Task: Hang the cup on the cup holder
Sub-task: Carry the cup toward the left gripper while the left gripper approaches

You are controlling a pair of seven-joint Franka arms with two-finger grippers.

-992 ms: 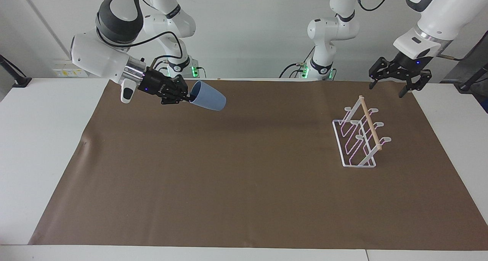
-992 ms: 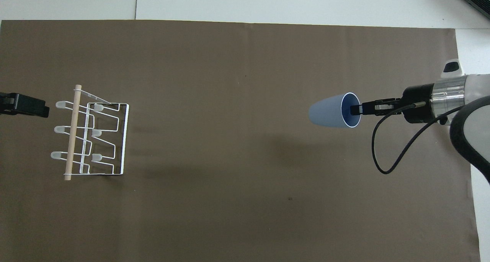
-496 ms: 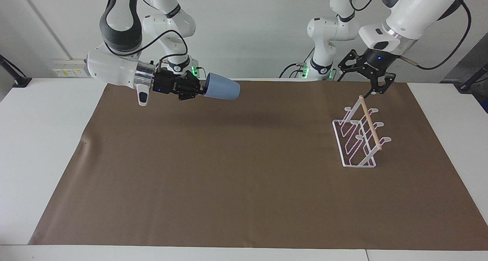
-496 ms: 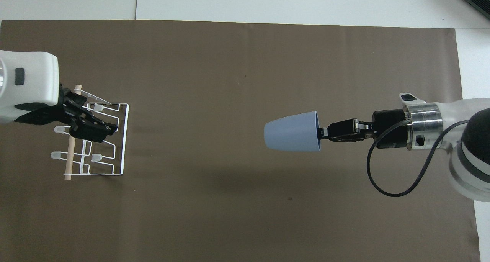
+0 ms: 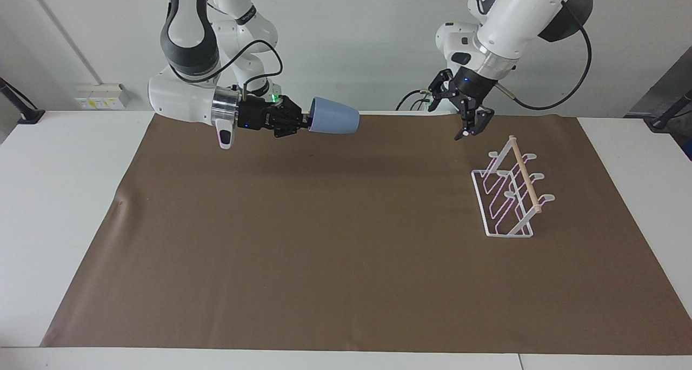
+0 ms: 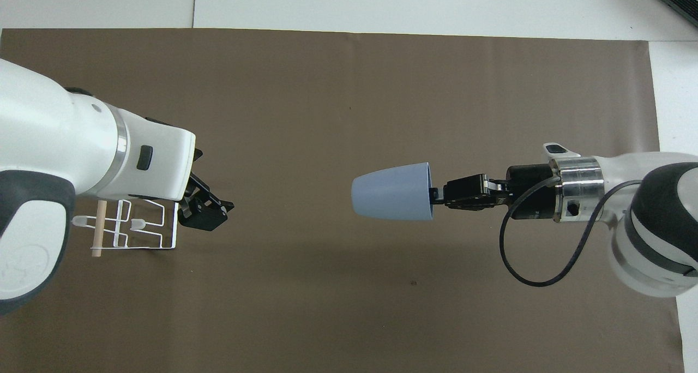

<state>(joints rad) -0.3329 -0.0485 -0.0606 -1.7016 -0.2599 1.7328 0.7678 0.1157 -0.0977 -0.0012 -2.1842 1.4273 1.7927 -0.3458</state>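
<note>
The light-blue cup point(image 6: 392, 192) should stay tilted with its base up when the robot hangs it over one of the cup holder's white-tipped pegs point(image 6: 138, 224), because the pegs stick out.
The light-blue cup point(image 5: 335, 123) is held on its side in the air, its base pointing toward the left arm's end of the table; it also shows in the overhead view point(image 6: 392, 192). My right gripper point(image 5: 306, 122) point(image 6: 436, 194) is shut on the cup's rim, one finger inside. The white wire cup holder point(image 5: 508, 197) with a wooden dowel point(image 5: 524, 172) stands on the mat at the left arm's end; in the overhead view point(image 6: 143, 232) the left arm hides most of it. My left gripper point(image 5: 471, 127) point(image 6: 210, 216) hangs open and empty over the mat beside the holder.
A brown mat point(image 5: 324, 251) covers most of the white table point(image 5: 59, 197). The right arm's black cable point(image 6: 523, 264) loops above and behind its wrist. The arms' bases stand at the table's robot end.
The right gripper has carried the cup toward the middle of the table and levelled it. The left arm has swung from the table's end, over the holder, toward the middle.
</note>
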